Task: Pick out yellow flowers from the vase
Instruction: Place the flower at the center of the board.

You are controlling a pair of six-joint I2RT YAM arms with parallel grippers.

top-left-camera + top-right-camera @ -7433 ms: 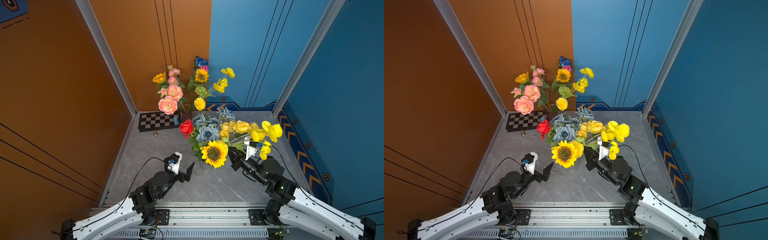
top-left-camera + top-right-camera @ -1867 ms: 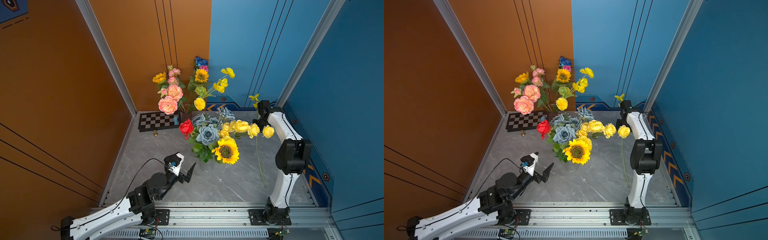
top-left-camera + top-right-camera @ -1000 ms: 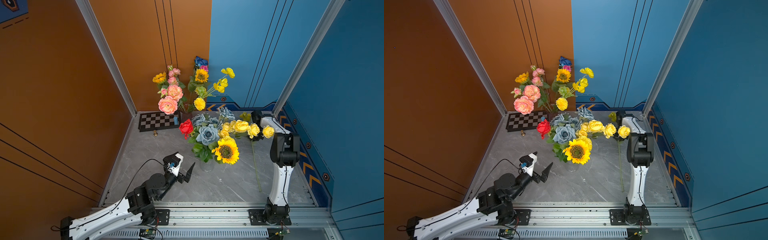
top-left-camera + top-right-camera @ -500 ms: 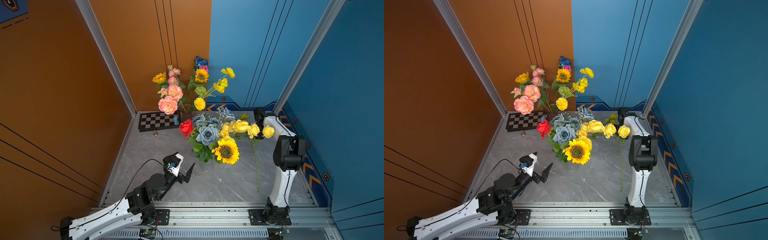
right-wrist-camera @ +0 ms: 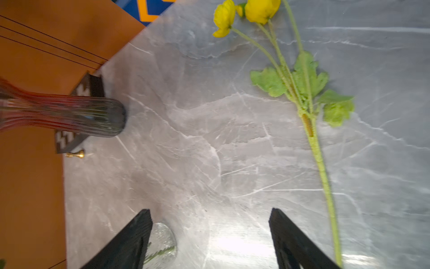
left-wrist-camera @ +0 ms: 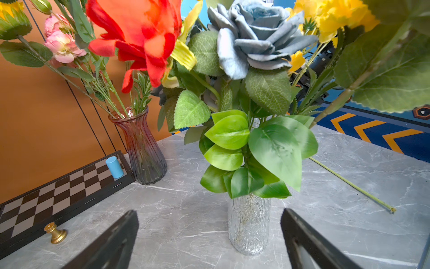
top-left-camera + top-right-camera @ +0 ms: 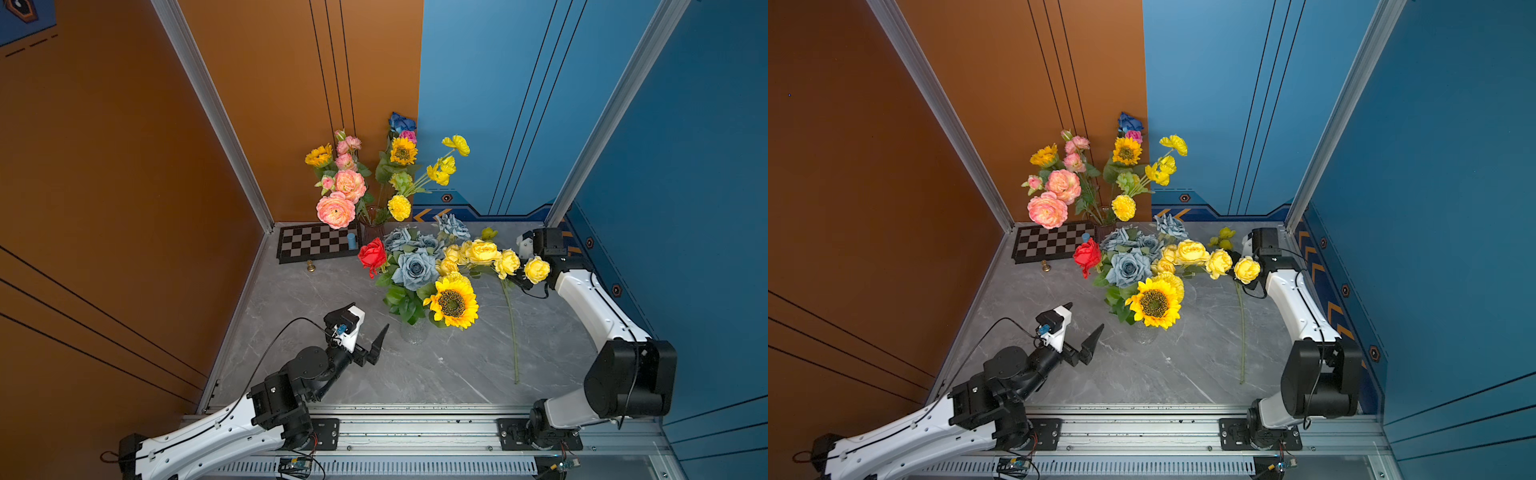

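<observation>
The yellow roses [image 7: 1218, 263] tilt free of the grey-blue roses toward my open right gripper, so I should carry on bringing it to their stems [image 7: 1194, 273] until its fingers close there.
The clear textured vase [image 7: 413, 332] [image 6: 249, 226] stands mid-table and holds a sunflower [image 7: 452, 302], yellow roses [image 7: 482, 251], grey-blue roses and a red bloom. One yellow flower, a thin-petalled poppy [image 5: 260, 10], lies flat on the table to the right of the vase, its long stem [image 7: 512, 332] pointing toward the front edge. My right gripper [image 5: 209, 210] hangs open and empty above the table beside that stem, partly hidden behind the yellow roses in both top views. In front and left of the vase, my left gripper [image 7: 1084, 318] [image 6: 209, 210] is open and faces it.
A reddish glass vase [image 7: 372, 226] with peach-pink peonies, sunflowers and yellow blooms stands at the back wall. Beside it lie a chessboard [image 7: 316, 245] with a blue cylinder [image 7: 351, 240] and a brass chess piece [image 7: 310, 266]. Walls close in on the left, back and right.
My right gripper has opened and let go of the poppy stem, which has dropped flat onto the table. The gripper has come down and moved well across the table. The left arm has hardly moved.
</observation>
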